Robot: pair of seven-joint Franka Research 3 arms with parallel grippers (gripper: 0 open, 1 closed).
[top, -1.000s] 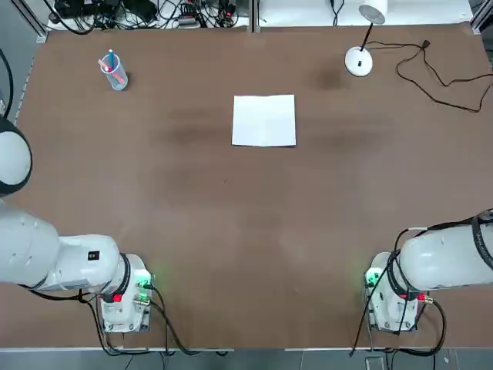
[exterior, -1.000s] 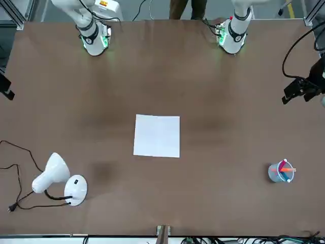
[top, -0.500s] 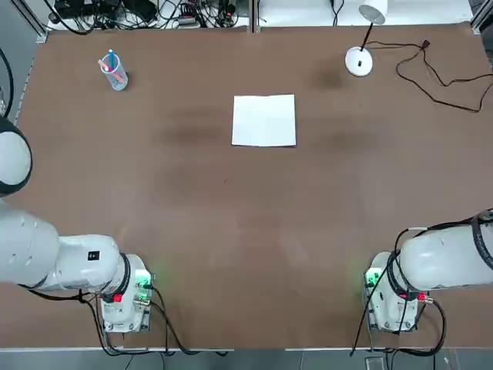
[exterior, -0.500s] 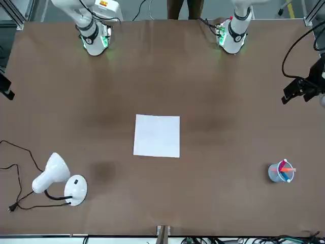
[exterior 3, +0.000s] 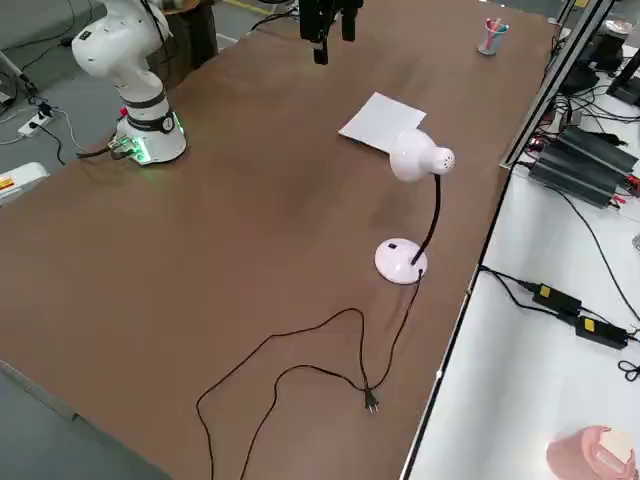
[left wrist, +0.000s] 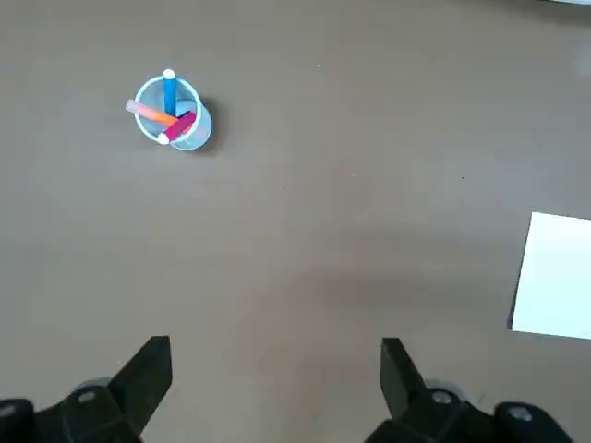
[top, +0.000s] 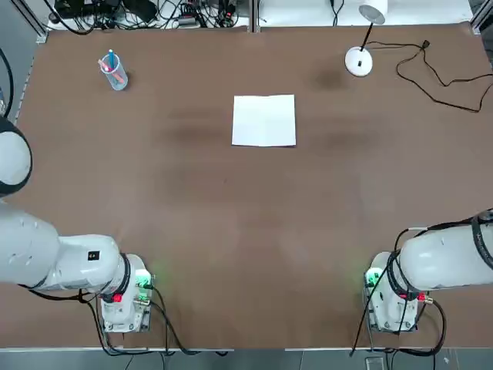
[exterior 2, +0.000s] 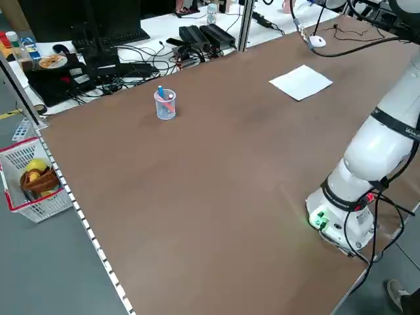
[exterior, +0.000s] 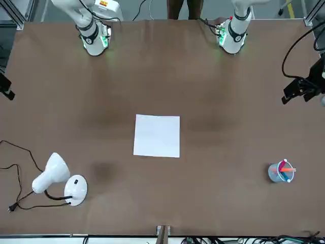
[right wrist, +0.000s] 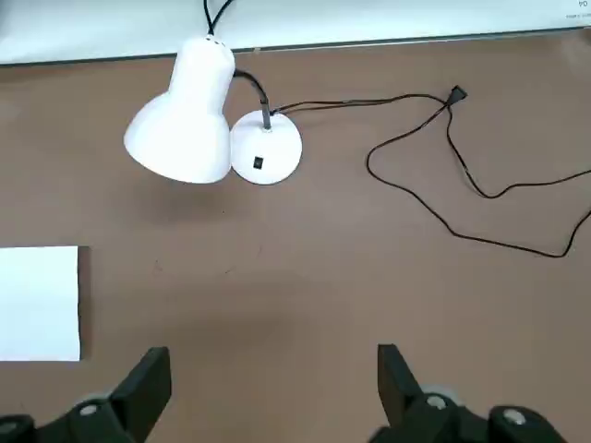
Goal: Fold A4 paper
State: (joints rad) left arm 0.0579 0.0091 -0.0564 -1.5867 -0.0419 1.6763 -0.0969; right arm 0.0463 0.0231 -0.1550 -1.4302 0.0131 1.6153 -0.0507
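My gripper will fold the paper's edge (exterior: 157, 135) across, and the paper will bend over onto its other half, because a dark shadow (right wrist: 85, 303) shows that this edge is raised.
The white A4 paper (top: 264, 120) lies flat on the brown table, in the far middle, and nothing touches it. It also shows in the front view as the paper (exterior: 157, 135). My left gripper (left wrist: 275, 355) hangs high over the table's left side, open and holding nothing; the paper's edge (left wrist: 554, 275) shows off to one side of its view. In the front view the left gripper (exterior: 299, 91) is at the right edge. My right gripper (right wrist: 272, 365) is held high over the right side, open and holding nothing, with the paper's corner (right wrist: 39, 303) in its view.
A white desk lamp with a round base (top: 358, 62) stands at the far right, its black cord (top: 439, 77) trailing across the table. A clear cup with pens (top: 114, 72) stands at the far left. Both arm bases sit at the near edge.
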